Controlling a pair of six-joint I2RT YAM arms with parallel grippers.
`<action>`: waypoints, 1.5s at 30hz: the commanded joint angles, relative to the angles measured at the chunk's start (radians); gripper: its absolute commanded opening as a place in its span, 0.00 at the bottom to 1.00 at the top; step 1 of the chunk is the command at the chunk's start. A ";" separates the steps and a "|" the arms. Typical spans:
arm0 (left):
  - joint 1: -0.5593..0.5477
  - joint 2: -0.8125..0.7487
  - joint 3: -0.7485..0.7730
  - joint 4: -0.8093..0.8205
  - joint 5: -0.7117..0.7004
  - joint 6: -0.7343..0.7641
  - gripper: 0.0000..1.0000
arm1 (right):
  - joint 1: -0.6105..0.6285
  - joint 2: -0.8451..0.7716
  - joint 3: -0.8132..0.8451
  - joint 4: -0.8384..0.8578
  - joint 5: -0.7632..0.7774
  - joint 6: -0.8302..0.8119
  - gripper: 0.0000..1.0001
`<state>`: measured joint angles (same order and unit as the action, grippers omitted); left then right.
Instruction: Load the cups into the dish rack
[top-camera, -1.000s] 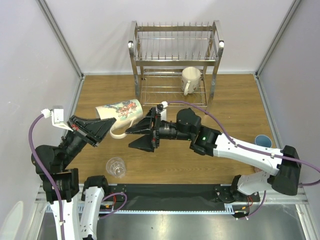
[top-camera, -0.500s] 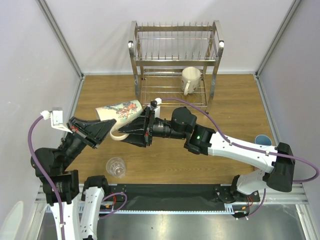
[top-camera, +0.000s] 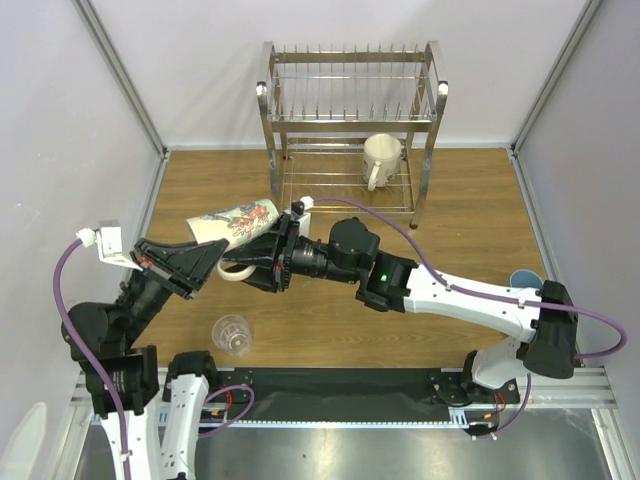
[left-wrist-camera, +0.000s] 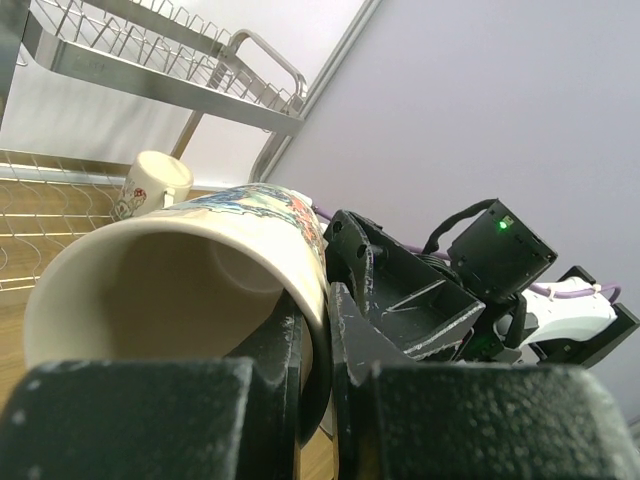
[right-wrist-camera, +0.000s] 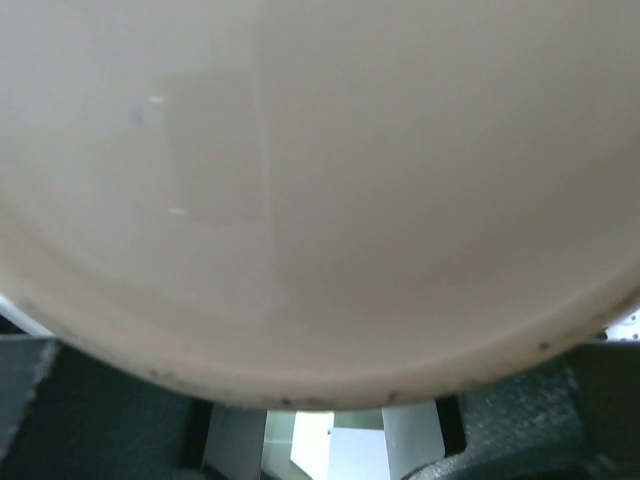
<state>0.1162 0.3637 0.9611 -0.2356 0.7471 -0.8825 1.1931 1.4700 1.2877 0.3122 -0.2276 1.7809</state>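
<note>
The taller mug's rim (left-wrist-camera: 313, 322) is between the closed fingers of my left gripper, so next my left gripper opens before my right gripper carries the mug to the dish rack (top-camera: 328, 180).
A taller cream mug (top-camera: 235, 222) with a printed pattern hangs on its side above the table, left of centre. My left gripper (top-camera: 210, 255) is shut on its rim, one finger inside the mouth (left-wrist-camera: 200, 260) and one outside. My right gripper (top-camera: 262, 258) has come in from the right, and its jaws are closing on the mug's base end; that pale base (right-wrist-camera: 320, 180) fills the right wrist view. The dish rack (top-camera: 350, 60) stands at the back, with a smaller cream mug (top-camera: 380, 155) on its lower tier.
A clear glass tumbler (top-camera: 232, 333) stands on the wood near the left arm's base. A light blue cup (top-camera: 526, 281) shows by the right wall, partly behind the right arm. In the left wrist view the rack (left-wrist-camera: 150, 70) and its mug (left-wrist-camera: 150, 180) lie beyond.
My right gripper has slid left onto the mug's base end and its jaws have narrowed around it. The left gripper has kept its hold on the rim, nearly still.
</note>
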 joint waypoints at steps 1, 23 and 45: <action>-0.004 -0.026 0.027 0.114 -0.009 -0.023 0.00 | 0.020 0.010 0.042 0.008 0.076 0.008 0.43; -0.003 -0.029 0.073 -0.028 -0.043 0.040 0.58 | 0.031 -0.095 -0.040 -0.116 0.255 -0.123 0.00; -0.004 0.017 0.096 -0.408 -0.247 0.145 0.70 | -0.366 -0.271 -0.101 -0.599 0.001 -0.842 0.00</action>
<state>0.1158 0.3477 1.0592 -0.5613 0.5430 -0.7429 0.8642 1.1732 1.0431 -0.2863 -0.1513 1.2102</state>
